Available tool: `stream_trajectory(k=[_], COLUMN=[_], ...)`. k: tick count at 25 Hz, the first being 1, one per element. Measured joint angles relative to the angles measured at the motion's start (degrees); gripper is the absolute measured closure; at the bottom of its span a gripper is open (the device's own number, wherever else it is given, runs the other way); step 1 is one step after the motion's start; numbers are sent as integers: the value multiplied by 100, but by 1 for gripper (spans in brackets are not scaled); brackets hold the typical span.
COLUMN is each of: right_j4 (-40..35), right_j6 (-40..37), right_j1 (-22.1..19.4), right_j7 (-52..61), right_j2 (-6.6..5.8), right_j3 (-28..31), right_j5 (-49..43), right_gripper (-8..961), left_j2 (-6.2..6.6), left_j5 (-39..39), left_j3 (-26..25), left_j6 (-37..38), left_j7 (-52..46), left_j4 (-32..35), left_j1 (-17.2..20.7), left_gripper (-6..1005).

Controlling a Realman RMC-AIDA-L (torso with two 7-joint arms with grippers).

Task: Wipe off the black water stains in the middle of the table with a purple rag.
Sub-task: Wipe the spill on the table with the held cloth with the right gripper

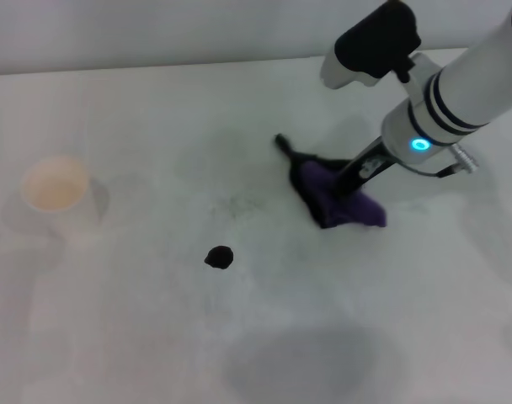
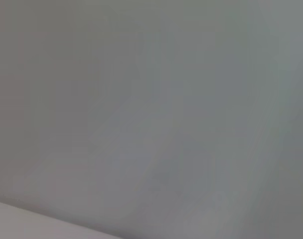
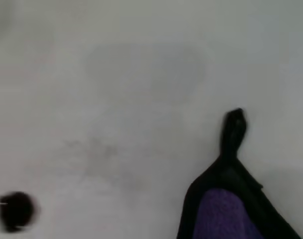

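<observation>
I should sweep the rag with my right gripper toward the cup and across the stain [image 1: 220,257], since the purple rag [image 1: 323,195] lies well away from the black water stain.
The purple rag [image 1: 336,200], with a dark edge and a black tip, lies bunched on the white table [image 1: 155,126] right of the middle. My right gripper [image 1: 350,187] comes down from the upper right and is shut on the rag's top. The black water stain [image 1: 219,257], a small round blot, sits to the left of the rag and nearer the table's front, apart from it. The right wrist view shows the rag [image 3: 221,214] close by and the stain [image 3: 14,210] farther off. My left gripper is out of view.
A pale, cream-coloured cup [image 1: 56,187] stands at the left of the table. A faint grey speckled smudge [image 1: 235,204] lies between rag and stain. The table's back edge runs along the top of the head view.
</observation>
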Motion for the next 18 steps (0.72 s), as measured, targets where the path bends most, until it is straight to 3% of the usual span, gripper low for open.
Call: stream_trajectory(k=[7,12,16,18], right_j4=[11,15,16,16], right_j6=[273,75,-698,-844], right_j1=[101,183,244,241], right_j7=[-596,-1013,-1237,-1303], right_j2=[32,51,69,69], right_j3=[-332,-1179,-2275,-2427], right_j5=[1217,2037,2589,2694], right_gripper=[860,860,859,859], left_j2=[-4,-9,-9,-9], left_j5=[2,12,18,18], left_j3=[0,1,11,19], left_j6=[-1,-16,-16,-15], left_j7=[-17,-29,-41,-41], left_j4=[0,0,-1,0], left_j1=[0,-1,-11,-13], left_gripper=[120,120,119,119])
